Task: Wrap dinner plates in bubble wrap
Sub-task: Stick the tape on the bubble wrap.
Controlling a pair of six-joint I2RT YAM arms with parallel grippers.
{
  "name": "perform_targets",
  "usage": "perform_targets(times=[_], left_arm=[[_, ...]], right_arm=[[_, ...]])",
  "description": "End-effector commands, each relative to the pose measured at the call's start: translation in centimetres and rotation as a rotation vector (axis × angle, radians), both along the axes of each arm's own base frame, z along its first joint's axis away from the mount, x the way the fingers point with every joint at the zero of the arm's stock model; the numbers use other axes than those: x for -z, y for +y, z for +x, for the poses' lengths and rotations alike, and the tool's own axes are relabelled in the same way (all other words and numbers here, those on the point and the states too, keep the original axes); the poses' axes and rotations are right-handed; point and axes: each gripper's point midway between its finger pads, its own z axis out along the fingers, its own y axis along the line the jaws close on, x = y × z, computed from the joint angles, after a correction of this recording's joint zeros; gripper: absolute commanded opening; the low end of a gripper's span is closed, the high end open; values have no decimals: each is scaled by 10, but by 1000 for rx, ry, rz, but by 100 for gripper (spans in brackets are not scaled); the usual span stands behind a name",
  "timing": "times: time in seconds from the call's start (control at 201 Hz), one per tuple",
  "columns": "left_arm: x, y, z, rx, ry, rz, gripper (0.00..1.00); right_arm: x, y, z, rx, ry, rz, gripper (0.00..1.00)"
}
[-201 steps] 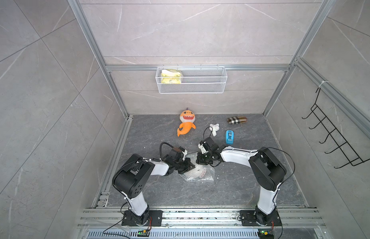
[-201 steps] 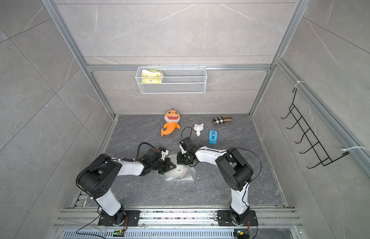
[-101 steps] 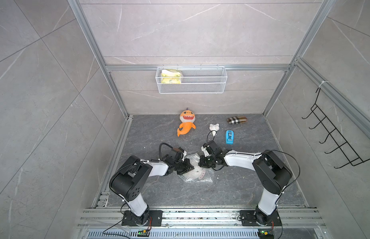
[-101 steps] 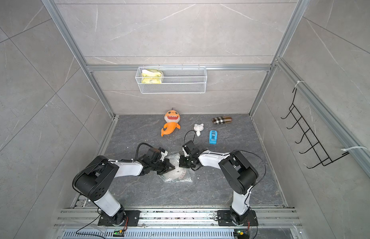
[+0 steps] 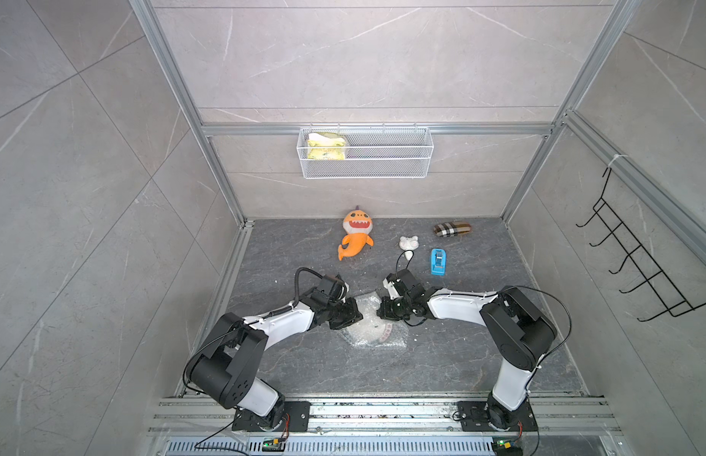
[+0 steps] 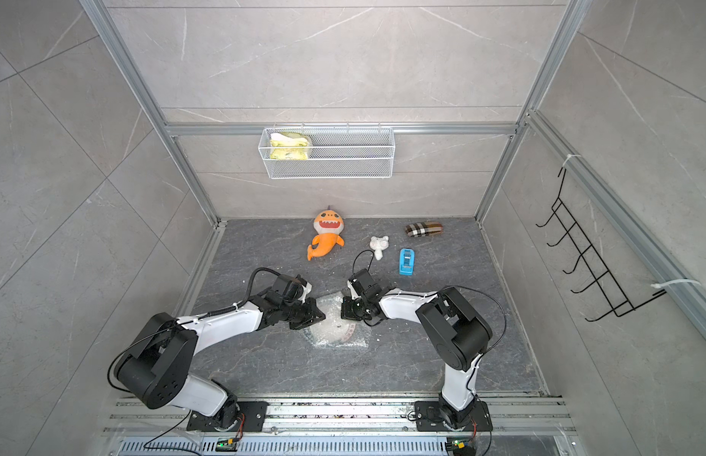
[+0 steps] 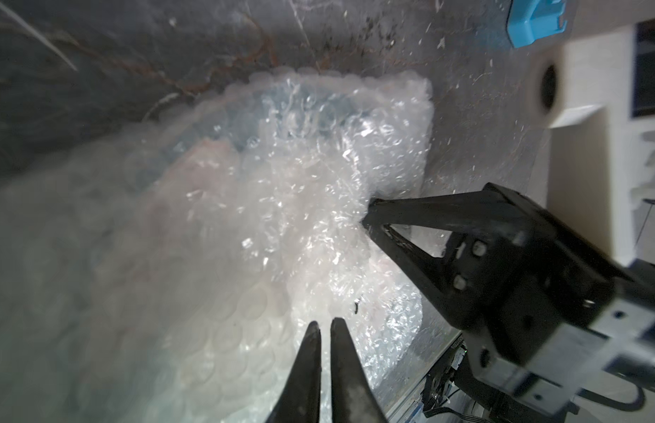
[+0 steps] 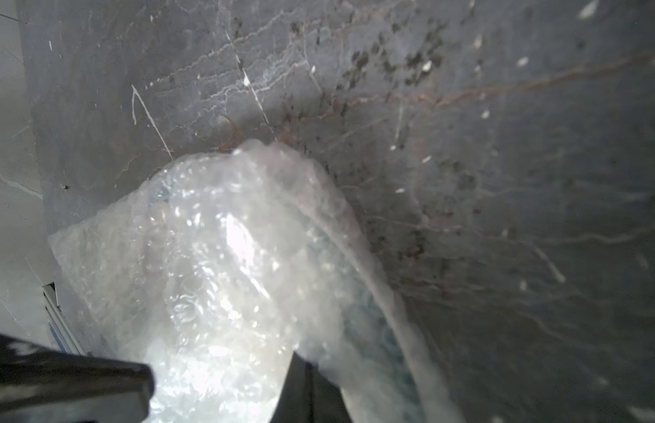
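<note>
My right gripper alone is holding down the folded bubble wrap [image 7: 348, 186], so my left gripper should press the wrap [image 7: 329, 243] next to it before my right gripper moves.
The bubble wrap [image 5: 377, 335] [image 6: 337, 335] lies crumpled mid-floor over the dinner plate [image 5: 383, 331], whose white face and a reddish patch show through it. In the left wrist view the plate [image 7: 282, 102] [image 8: 370, 329] is a pale, blurred shape under the wrap [image 7: 245, 219] [image 8: 216, 274]. My left gripper [image 5: 359, 316] [image 6: 322, 318] [image 7: 325, 324] hovers at the wrap's left side, its jaws shut to a thin slit with nothing seen between them. My right gripper [image 5: 379, 312] [image 6: 342, 312] [image 7: 366, 216] [image 8: 300, 357] is shut on a fold of wrap at the far right edge.
Behind the arms lie an orange shark plush [image 5: 355, 237], a small white toy [image 5: 408, 243], a blue tape dispenser [image 5: 438, 262] and a plaid case [image 5: 452, 229]. A wire basket [image 5: 365, 152] hangs on the back wall. A black hook rack [image 5: 639, 268] is on the right wall.
My right gripper has come forward and down onto the wrap and closed on it. The left gripper has risen and moved a little sideways.
</note>
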Motion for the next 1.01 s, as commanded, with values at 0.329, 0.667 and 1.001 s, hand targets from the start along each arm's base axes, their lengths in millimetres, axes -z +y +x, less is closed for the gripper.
perform_targets(times=[0.329,0.667,1.001], left_arm=[[-43,-24,-3,26,-11,-154,0],[-11,-47,-6,76,22,-124,0],[14,-51,19,71,14,-79,0]], right_arm=[[57,-37,-32,33,158,-186,0],[54,-38,-32,35,157,-183,0],[52,-41,-32,39,158,-175,0]])
